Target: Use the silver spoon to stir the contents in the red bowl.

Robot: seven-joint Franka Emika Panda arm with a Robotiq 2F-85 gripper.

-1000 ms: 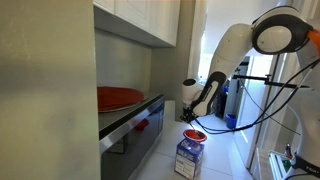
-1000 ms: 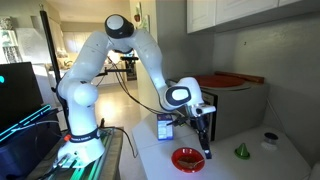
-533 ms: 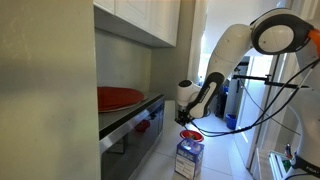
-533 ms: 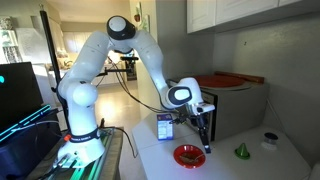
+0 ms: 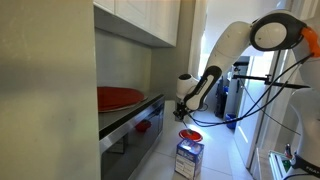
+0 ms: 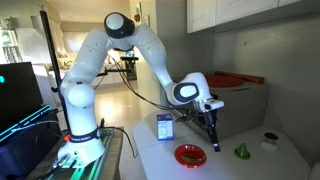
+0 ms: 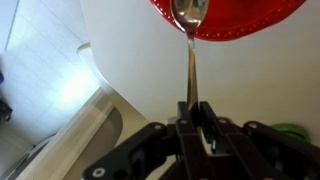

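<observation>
The silver spoon's scoop (image 6: 216, 149) hangs next to the red bowl's rim, so next I turn back with my gripper and bring the scoop over the contents (image 6: 190, 155) before I stir.
The small red bowl (image 6: 189, 154) sits on the white counter; it also shows in an exterior view (image 5: 191, 136) and at the top of the wrist view (image 7: 230, 18). My gripper (image 7: 190, 108) is shut on the handle of the silver spoon (image 7: 189, 45). The spoon hangs down with its scoop over the bowl's near edge. In an exterior view the gripper (image 6: 211, 125) is above the bowl's right side, with the spoon (image 6: 215, 141) reaching down toward it. The bowl's contents look brownish.
A blue-and-white carton (image 6: 166, 127) stands behind the bowl and also shows in an exterior view (image 5: 188, 156). A large flat red dish (image 6: 226, 80) lies on the dark oven (image 5: 130, 128). A green cone (image 6: 242, 151) and a small dark-topped dish brush (image 6: 269, 139) stand to the right.
The gripper with the spoon has shifted toward the right side of the bowl and slightly upward. The bowl has shifted slightly; the carton has not moved.
</observation>
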